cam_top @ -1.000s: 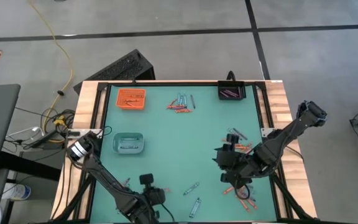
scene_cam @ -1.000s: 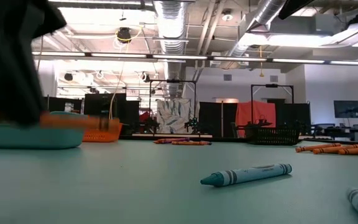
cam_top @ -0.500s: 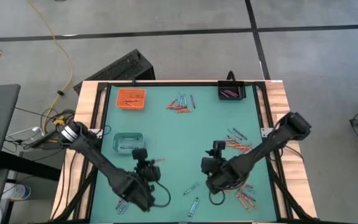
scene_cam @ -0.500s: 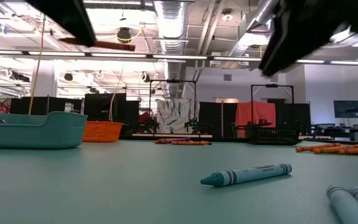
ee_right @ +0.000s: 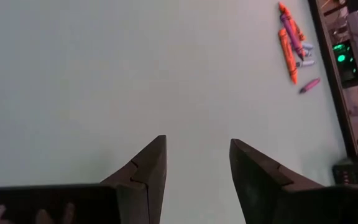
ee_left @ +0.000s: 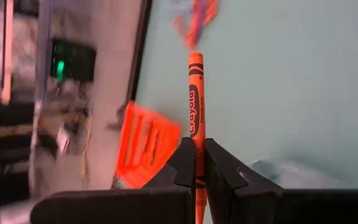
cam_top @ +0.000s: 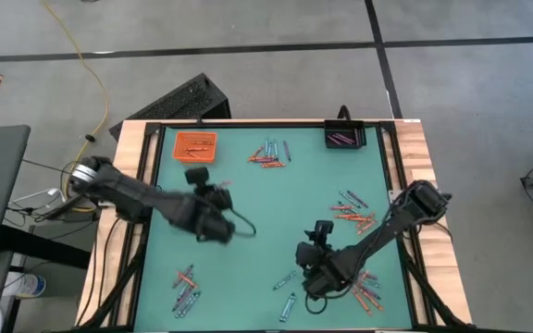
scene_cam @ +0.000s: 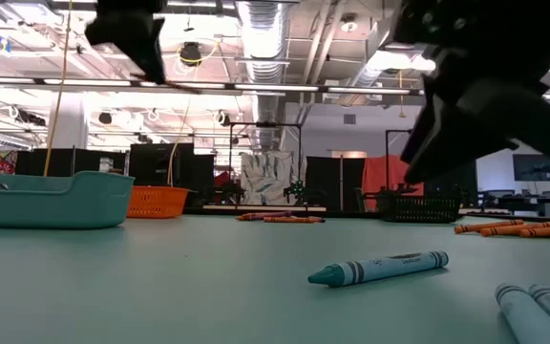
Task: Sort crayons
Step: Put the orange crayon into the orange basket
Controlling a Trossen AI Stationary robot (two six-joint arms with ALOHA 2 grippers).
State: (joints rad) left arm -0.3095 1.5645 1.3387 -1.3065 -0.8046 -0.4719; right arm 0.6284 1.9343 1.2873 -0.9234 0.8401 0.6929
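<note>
The orange crayon (ee_left: 196,102) goes with the crayons in the orange tray (cam_top: 194,146). My left gripper should now carry it until it hangs above that tray, then let go.
My left gripper (cam_top: 218,199) hangs above the table's left middle, shut on an orange crayon (ee_left: 196,106) that sticks out ahead of its fingers; in the low view it shows high up (scene_cam: 130,33). My right gripper (cam_top: 305,276) stands open low over bare table near the front, right of centre (ee_right: 194,168). Nothing is between its fingers. Loose crayons lie flat in clusters at the far middle (cam_top: 268,154), right (cam_top: 352,208), near right (cam_top: 368,291) and near left (cam_top: 185,285). A blue-grey crayon (scene_cam: 378,268) lies close to the low camera. My left gripper pinches the orange crayon's rear part (ee_left: 197,163) between its two fingers (ee_left: 184,163). The crayon runs along the fingers, its blunt end pointing ahead. It is lifted clear of the table and slants downward with the gripper.
An orange tray (cam_top: 194,146) holding crayons sits at the far left, and a black tray (cam_top: 345,137) at the far right. A teal tray (scene_cam: 48,199) stands at the left, under my left arm in the high view. Bare table lies in the middle.
My left gripper has risen from the near left of the table and gone toward the far edge with the orange crayon, swinging its fingers toward the orange tray. My right gripper has sunk toward the table and moved toward the near edge, staying open.
</note>
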